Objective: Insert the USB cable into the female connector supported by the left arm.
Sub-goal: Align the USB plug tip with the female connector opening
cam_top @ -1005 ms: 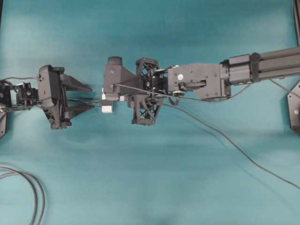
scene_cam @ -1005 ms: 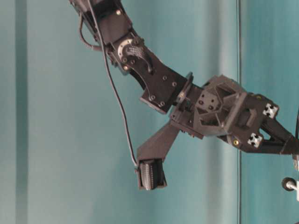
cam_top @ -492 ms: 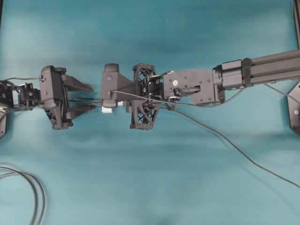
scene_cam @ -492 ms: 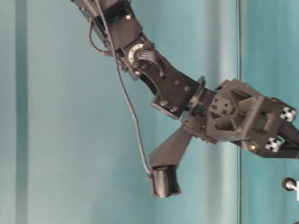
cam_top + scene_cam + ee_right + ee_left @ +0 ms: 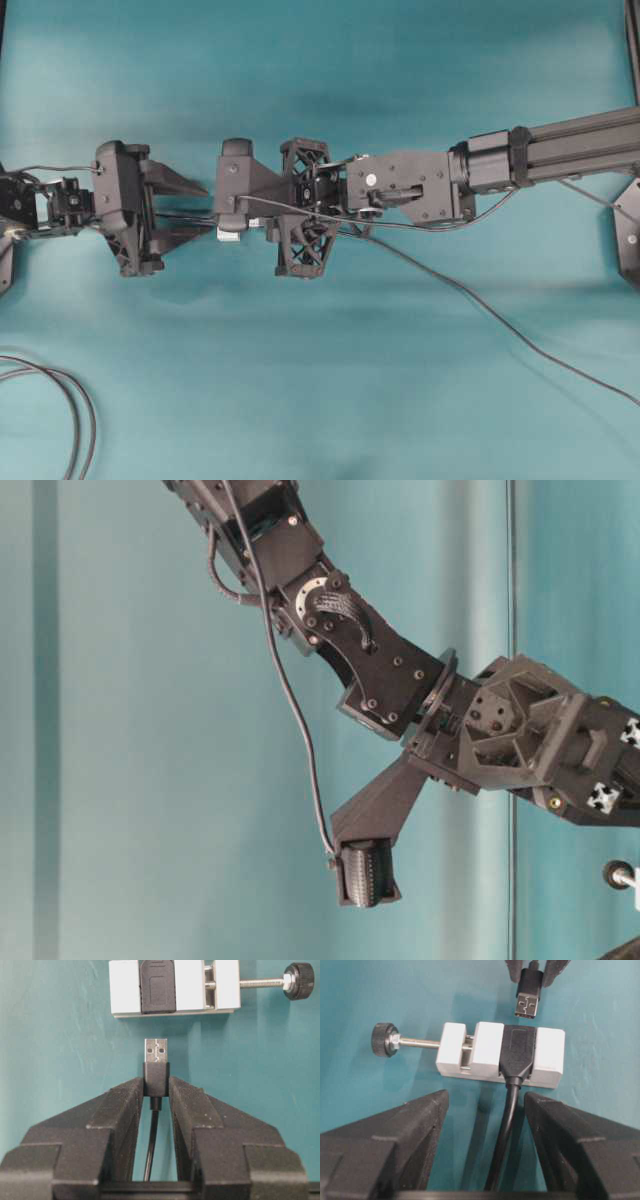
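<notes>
My gripper will push the metal tip all the way in, and the black socket (image 5: 518, 1051) should stay seated, since it fits snugly in the white block's slot (image 5: 535, 1056).
The female connector (image 5: 490, 1054), a black piece clamped in a white block with a knobbed pin (image 5: 383, 1039), lies on the teal surface. My left gripper (image 5: 485, 1097) is open just short of it, and the connector's black cable (image 5: 507, 1125) runs back between its fingers. My right gripper (image 5: 156, 1085) is shut on the dark plug of the USB cable (image 5: 156, 1077). The metal tip (image 5: 156, 1051) points at the black socket (image 5: 158, 987), in line with it, across a small gap. From overhead the block (image 5: 228, 230) sits between the left gripper (image 5: 195, 210) and the right arm (image 5: 400, 185).
The USB cable (image 5: 500, 315) trails from the right arm across the table to the lower right. A looped thicker black cable (image 5: 78, 410) lies at the bottom left. At the right edge stands a black bracket (image 5: 628, 240).
The right arm has moved left, bringing the plug closer to the block. The left gripper has shifted a little right toward it. Neither gripper's jaws have changed.
</notes>
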You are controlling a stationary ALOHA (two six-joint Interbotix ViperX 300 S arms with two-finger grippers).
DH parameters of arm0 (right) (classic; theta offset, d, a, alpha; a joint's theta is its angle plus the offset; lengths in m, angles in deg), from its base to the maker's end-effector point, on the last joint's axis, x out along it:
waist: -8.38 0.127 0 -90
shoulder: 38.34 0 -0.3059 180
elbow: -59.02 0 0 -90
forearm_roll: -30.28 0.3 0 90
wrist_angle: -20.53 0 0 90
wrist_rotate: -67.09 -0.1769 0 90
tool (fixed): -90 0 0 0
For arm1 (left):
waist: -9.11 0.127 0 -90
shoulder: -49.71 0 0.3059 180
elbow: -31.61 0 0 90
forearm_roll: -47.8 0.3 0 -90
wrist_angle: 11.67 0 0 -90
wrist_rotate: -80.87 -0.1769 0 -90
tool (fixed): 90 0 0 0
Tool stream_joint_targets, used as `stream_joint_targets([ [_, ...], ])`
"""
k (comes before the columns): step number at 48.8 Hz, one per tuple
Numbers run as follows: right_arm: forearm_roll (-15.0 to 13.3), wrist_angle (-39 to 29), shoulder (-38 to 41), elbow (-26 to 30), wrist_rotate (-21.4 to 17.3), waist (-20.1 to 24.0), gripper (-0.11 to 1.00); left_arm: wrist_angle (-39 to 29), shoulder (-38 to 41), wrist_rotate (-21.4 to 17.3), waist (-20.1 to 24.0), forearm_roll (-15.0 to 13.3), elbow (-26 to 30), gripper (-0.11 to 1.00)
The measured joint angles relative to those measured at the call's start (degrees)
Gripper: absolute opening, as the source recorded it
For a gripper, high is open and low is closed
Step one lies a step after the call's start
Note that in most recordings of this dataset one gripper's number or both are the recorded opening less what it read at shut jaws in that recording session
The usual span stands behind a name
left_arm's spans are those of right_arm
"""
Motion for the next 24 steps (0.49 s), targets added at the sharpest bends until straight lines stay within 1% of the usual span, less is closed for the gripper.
stream_joint_targets([
  [10,-1.9,0.2,0.1,0.4,-0.1,0.0,0.22,-0.1,0.0,0.0,-0.3,-0.1,0.4,0.72],
  [24,-2.2,0.5,0.1,0.7,-0.1,-0.1,0.22,-0.3,0.4,0.1,-0.3,-0.1,1.3,0.72],
])
